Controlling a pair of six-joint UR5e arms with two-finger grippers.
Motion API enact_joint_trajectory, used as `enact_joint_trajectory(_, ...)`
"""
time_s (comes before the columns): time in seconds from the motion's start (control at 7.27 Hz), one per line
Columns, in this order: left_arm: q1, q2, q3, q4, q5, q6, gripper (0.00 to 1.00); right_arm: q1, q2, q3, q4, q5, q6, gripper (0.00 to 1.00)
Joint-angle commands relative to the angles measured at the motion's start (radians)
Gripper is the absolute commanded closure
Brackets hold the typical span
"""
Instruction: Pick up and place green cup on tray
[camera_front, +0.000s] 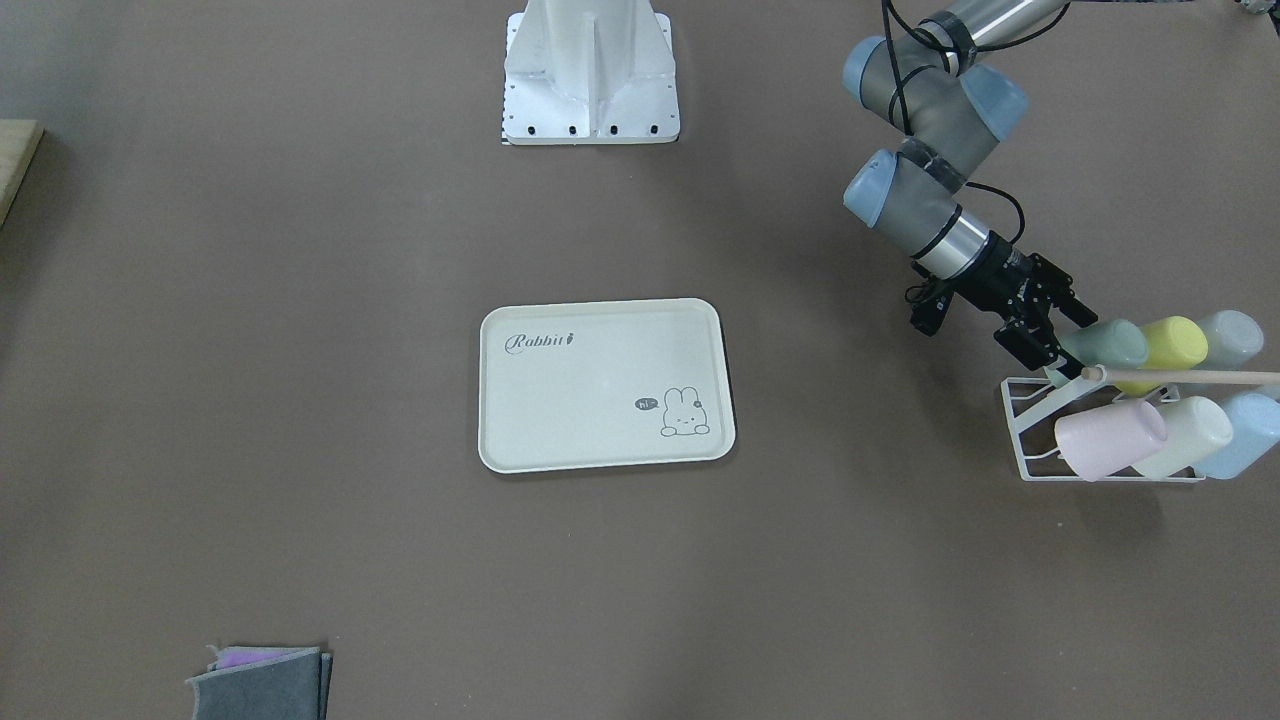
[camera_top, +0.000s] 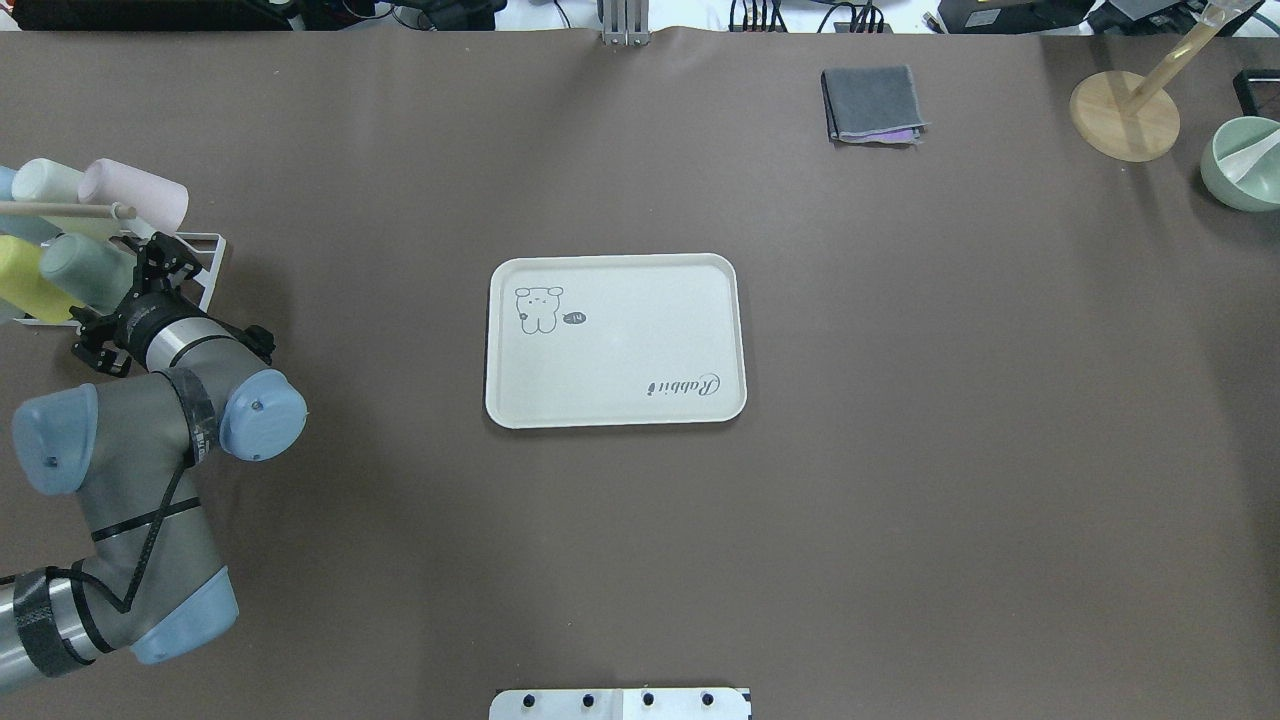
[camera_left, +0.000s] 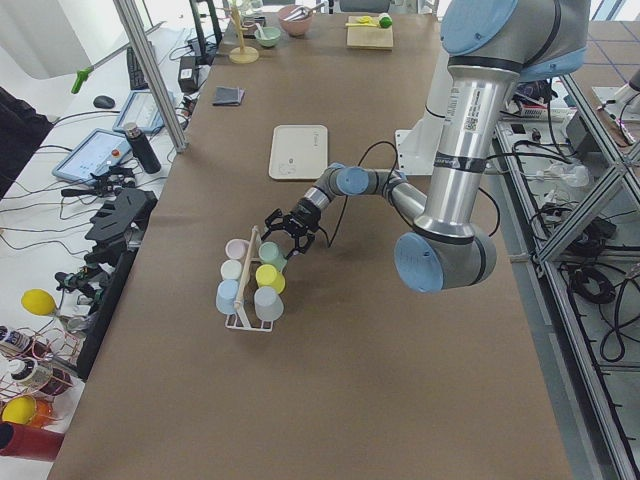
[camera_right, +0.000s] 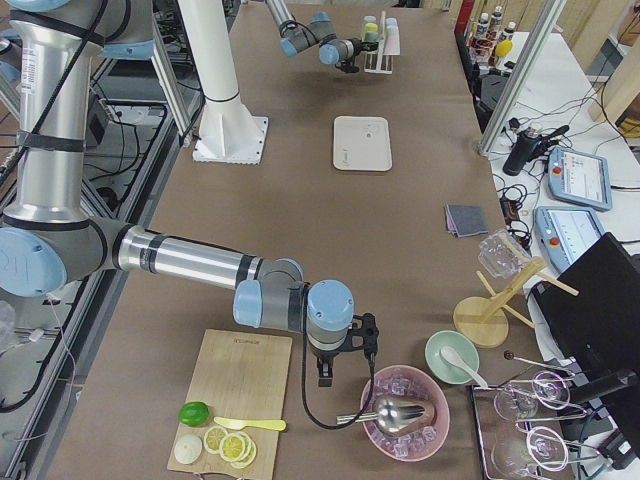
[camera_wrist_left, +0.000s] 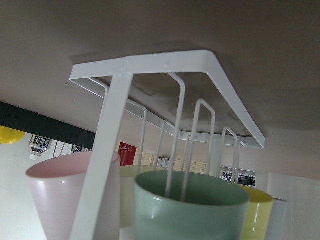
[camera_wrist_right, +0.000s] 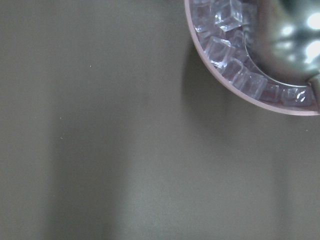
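The near edge of the green cup (camera_front: 1077, 344) is as far as my left gripper's fingers reach, so next I keep them open and go deeper around the cup's body (camera_front: 1113, 344) before I lift it.
The green cup (camera_front: 1112, 343) hangs upside down on the white wire rack (camera_front: 1030, 425) at the table's end, next to a yellow-green cup (camera_front: 1175, 342). It also shows in the overhead view (camera_top: 85, 272) and fills the bottom of the left wrist view (camera_wrist_left: 192, 205). My left gripper (camera_front: 1073, 343) is open, with its fingers on either side of the green cup's end. The cream tray (camera_front: 600, 390) with "Rabbit" script lies bare at mid-table (camera_top: 615, 345). My right gripper (camera_right: 326, 376) hangs near a pink ice bowl (camera_right: 405, 412); I cannot tell whether it is open or shut.
The rack also holds pink (camera_front: 1110, 438), cream (camera_front: 1185, 435) and pale blue (camera_front: 1240, 432) cups under a wooden dowel (camera_front: 1190, 376). A folded grey cloth (camera_top: 870, 103), a wooden stand (camera_top: 1125, 115) and a green bowl (camera_top: 1245, 160) sit far right. A cutting board (camera_right: 245, 385) lies by the right arm.
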Motion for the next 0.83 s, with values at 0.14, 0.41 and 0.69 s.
enact_joint_trajectory(0.14, -0.026, 0.001, 0.036, -0.035, -0.003, 0.001, 0.03, -0.001, 0.001, 0.007, 0.000, 0.000, 0.001, 0.00)
enact_joint_trajectory(0.41, -0.028, 0.001, 0.037, -0.042, -0.003, 0.020, 0.03, -0.001, 0.001, 0.008, 0.000, 0.000, -0.001, 0.00)
enact_joint_trajectory(0.69, -0.035, 0.001, 0.039, -0.050, -0.006, 0.058, 0.03, -0.001, 0.001, 0.008, 0.000, 0.000, 0.001, 0.00)
